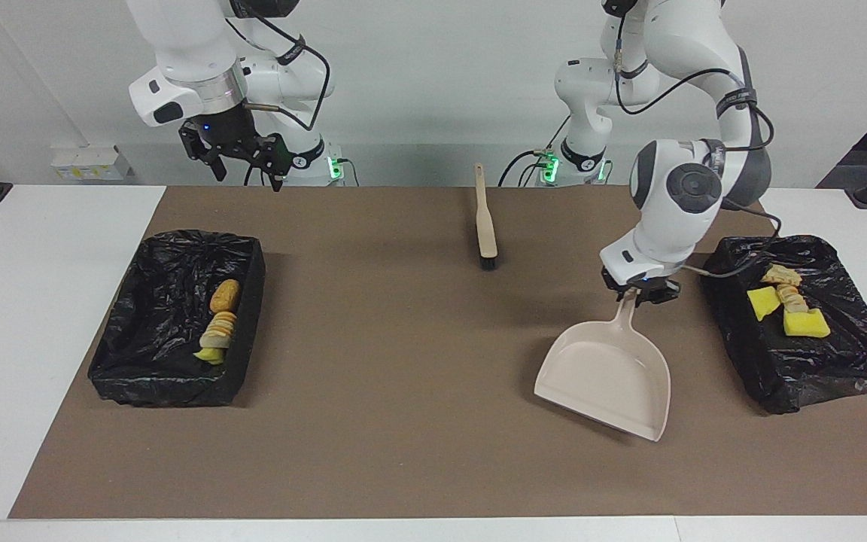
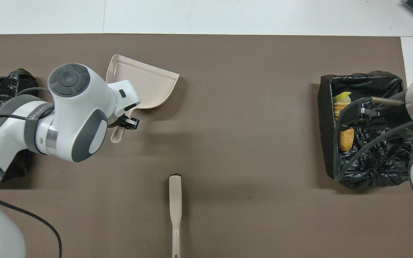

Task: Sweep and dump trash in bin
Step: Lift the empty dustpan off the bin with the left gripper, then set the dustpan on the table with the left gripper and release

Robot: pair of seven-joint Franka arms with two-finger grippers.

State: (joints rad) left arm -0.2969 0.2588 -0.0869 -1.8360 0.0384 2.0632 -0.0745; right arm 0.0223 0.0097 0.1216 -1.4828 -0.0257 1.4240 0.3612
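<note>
The beige dustpan (image 1: pixel 606 375) is empty, and the brown mat (image 1: pixel 503 357) beyond the brush is clear. My left gripper should keep carrying the dustpan to the mat until the dustpan lies flat.
My left gripper (image 1: pixel 635 295) (image 2: pixel 126 124) is shut on the handle of the beige dustpan (image 1: pixel 606 376) (image 2: pixel 145 86). The pan hangs tilted, mouth down, low over the brown mat and shows nothing inside. The trash lies in two black-lined bins. Yellow and tan scraps (image 1: pixel 787 305) sit in the bin (image 1: pixel 810 376) at the left arm's end. An orange-brown lump (image 1: pixel 224 295) (image 2: pixel 345 139) and a tan-and-yellow stack (image 1: pixel 217 335) sit in the bin (image 1: pixel 162 384) (image 2: pixel 326 143) at the right arm's end. My right gripper (image 1: pixel 249 169) (image 2: pixel 353 116) waits open in the air over that bin.
The beige brush (image 1: pixel 486 222) (image 2: pixel 175 200) lies on the mat (image 1: pixel 403 376) near the robots, midway between the arms, bristles pointing away from them. White tabletop borders the mat at both ends.
</note>
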